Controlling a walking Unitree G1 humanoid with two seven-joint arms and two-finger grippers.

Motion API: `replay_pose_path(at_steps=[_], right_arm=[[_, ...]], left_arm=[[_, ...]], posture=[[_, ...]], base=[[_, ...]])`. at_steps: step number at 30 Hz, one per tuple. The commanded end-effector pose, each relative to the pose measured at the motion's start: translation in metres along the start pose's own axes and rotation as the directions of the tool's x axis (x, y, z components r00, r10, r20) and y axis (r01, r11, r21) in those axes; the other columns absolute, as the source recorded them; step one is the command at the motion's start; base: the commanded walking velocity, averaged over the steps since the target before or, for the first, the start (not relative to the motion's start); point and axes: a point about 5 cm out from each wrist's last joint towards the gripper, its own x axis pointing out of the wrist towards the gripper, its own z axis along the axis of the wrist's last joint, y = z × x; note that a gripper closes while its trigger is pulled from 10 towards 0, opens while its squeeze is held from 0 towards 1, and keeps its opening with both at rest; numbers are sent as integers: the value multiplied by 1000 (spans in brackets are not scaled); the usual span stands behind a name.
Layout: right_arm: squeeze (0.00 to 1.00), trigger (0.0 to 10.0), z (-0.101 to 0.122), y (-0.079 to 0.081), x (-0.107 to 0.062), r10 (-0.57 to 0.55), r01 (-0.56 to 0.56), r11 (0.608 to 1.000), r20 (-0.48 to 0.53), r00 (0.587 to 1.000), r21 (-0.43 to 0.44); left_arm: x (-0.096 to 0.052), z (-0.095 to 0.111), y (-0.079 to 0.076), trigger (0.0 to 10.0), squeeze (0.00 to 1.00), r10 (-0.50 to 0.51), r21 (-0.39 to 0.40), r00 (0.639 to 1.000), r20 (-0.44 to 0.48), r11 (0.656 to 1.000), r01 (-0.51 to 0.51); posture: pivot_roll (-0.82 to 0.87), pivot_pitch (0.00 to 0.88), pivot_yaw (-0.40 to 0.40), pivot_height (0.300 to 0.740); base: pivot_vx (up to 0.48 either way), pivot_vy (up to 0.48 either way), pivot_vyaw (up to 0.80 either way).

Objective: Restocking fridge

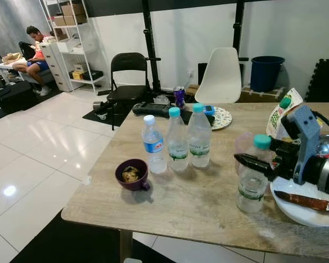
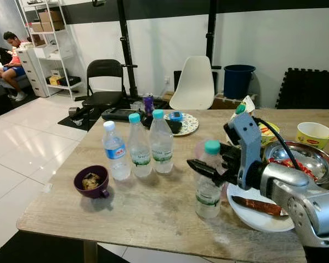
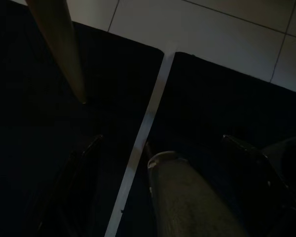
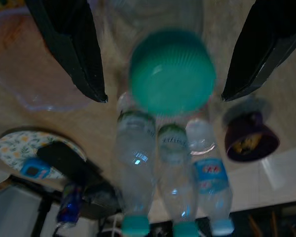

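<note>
My gripper will reveal a pink jug hidden behind the water bottle (image 1: 253, 183) when it lifts the bottle away, because a pink edge (image 1: 242, 144) sticks out behind it.
A clear water bottle with a green cap (image 1: 251, 186) stands on the wooden table (image 1: 192, 213) near its right front. My right gripper (image 1: 252, 159) is open at the bottle's neck, one black finger on either side of it. In the right wrist view the green cap (image 4: 171, 71) sits between the two spread fingers (image 4: 74, 54), and neither finger touches it. Three more water bottles (image 1: 177, 141) stand in a row at the table's middle. My left gripper (image 3: 163, 153) hangs low beside the table, fingers apart, over a dark mat.
A purple cup (image 1: 132, 174) with food stands left of the bottles. Under my right arm lies a white plate (image 1: 304, 211) with a sausage. A steel bowl (image 2: 301, 159), a yellow cup (image 2: 314, 134), a drink carton with a green cap (image 1: 279, 112), a patterned plate (image 1: 222, 118) and a can (image 1: 179, 96) lie further back. Two chairs (image 1: 129, 76) stand behind the table. A person (image 1: 35, 52) sits far left.
</note>
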Motion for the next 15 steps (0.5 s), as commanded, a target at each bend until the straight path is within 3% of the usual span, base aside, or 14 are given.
replay_pose_path(at_steps=[1, 15], right_arm=[[0, 10000, 0, 2, 1, 13, -13, 1000, -4, 1000, 19], [0, 10000, -3, 4, 0, 16, -15, 999, -47, 999, 38]], left_arm=[[-2, -3, 6, 10000, 0, 14, 11, 1000, -10, 1000, -14], [-2, -2, 4, 10000, 0, 12, 7, 1000, -3, 1000, -12]], posture=[[-48, 26, 76, 740], [-52, 28, 72, 740]], base=[[0, 0, 0], [0, 0, 0]])
